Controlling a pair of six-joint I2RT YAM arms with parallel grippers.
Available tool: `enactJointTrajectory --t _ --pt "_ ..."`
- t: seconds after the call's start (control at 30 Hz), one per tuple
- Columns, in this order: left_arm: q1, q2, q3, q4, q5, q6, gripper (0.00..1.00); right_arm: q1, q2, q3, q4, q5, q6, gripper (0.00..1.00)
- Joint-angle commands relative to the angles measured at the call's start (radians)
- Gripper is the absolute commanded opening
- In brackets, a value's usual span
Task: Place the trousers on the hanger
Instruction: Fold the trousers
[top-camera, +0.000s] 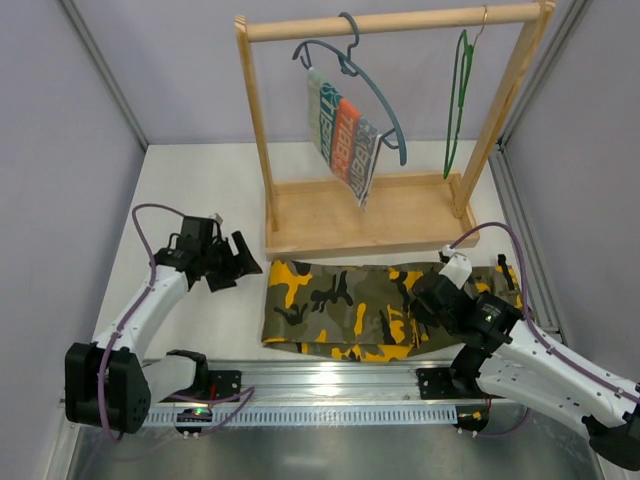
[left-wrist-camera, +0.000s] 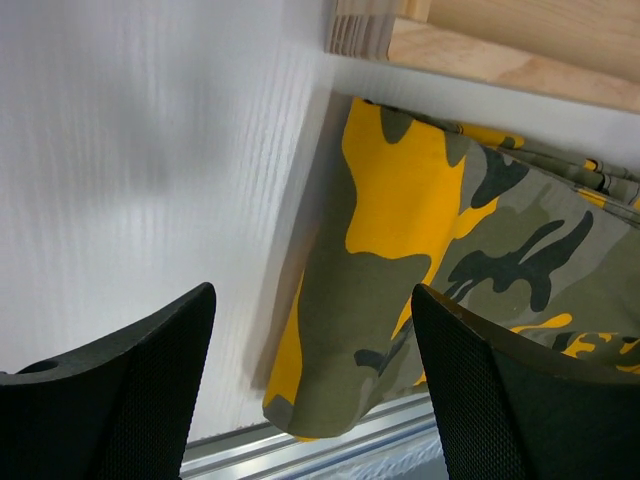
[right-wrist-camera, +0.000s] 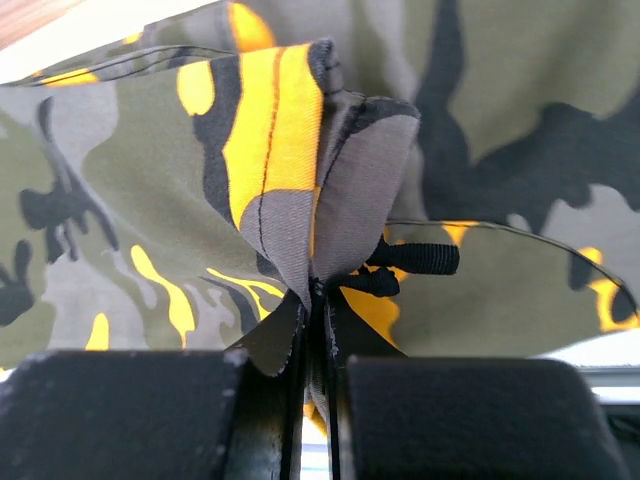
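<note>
The trousers' folded end (top-camera: 273, 308) lies beyond my left gripper, so my right gripper should slide the trousers to the left while my left gripper takes the middle of that end.
The camouflage trousers (top-camera: 345, 305) lie folded flat on the table in front of the wooden rack. My right gripper (top-camera: 432, 296) is shut on a pinched fold of the trousers (right-wrist-camera: 300, 180) a little right of their middle, next to a black belt loop. My left gripper (top-camera: 238, 266) is open and empty, just left of the trousers' left end (left-wrist-camera: 370, 300). The thin green hanger (top-camera: 458, 100) hangs from the rack's rail at the far right, apart from both grippers.
A wooden rack (top-camera: 370, 225) with a flat base stands just behind the trousers. A blue-grey hanger (top-camera: 365, 85) with a striped cloth (top-camera: 342, 135) hangs on its rail. A metal rail (top-camera: 330, 385) runs along the table's near edge.
</note>
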Motion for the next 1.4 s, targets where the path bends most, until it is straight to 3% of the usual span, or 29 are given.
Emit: enactJointTrajectory --t 0.0,0.13,0.27,0.8,0.87,1.0,1.03,1.07,1.17,1.37 --pt "-0.025 -0.024 -0.056 0.083 0.069 -0.054 0.79 -0.016 0.017 0.003 -0.086 0.058 0.054 0.04" --pt "-0.08 -0.036 -0.104 0.167 0.101 -0.108 0.79 -0.017 0.051 0.08 -0.245 0.171 0.198 0.04" --pt "-0.117 -0.015 -0.122 0.207 0.091 -0.124 0.79 -0.019 0.025 0.167 -0.33 0.239 0.211 0.04" --pt "-0.19 0.112 -0.251 0.473 0.132 -0.246 0.75 -0.031 0.066 0.172 -0.287 0.224 0.157 0.04" --pt "-0.192 0.145 -0.25 0.488 0.147 -0.26 0.69 -0.031 0.06 0.166 -0.24 0.21 0.11 0.04" --pt "-0.191 0.212 -0.189 0.4 0.121 -0.243 0.24 -0.031 0.032 0.1 -0.012 0.048 -0.102 0.04" --pt "-0.191 0.23 -0.134 0.37 0.095 -0.222 0.07 -0.031 0.032 0.095 0.041 0.005 -0.113 0.04" --pt "-0.191 0.253 -0.109 0.288 0.077 -0.21 0.0 -0.032 0.035 0.092 0.055 -0.007 -0.122 0.04" --pt "-0.184 0.272 -0.012 0.116 -0.137 -0.197 0.0 -0.031 0.077 0.094 0.104 -0.023 -0.134 0.04" --pt "-0.031 0.235 0.054 -0.091 -0.285 -0.191 0.0 -0.025 0.228 0.043 0.306 -0.121 -0.101 0.04"
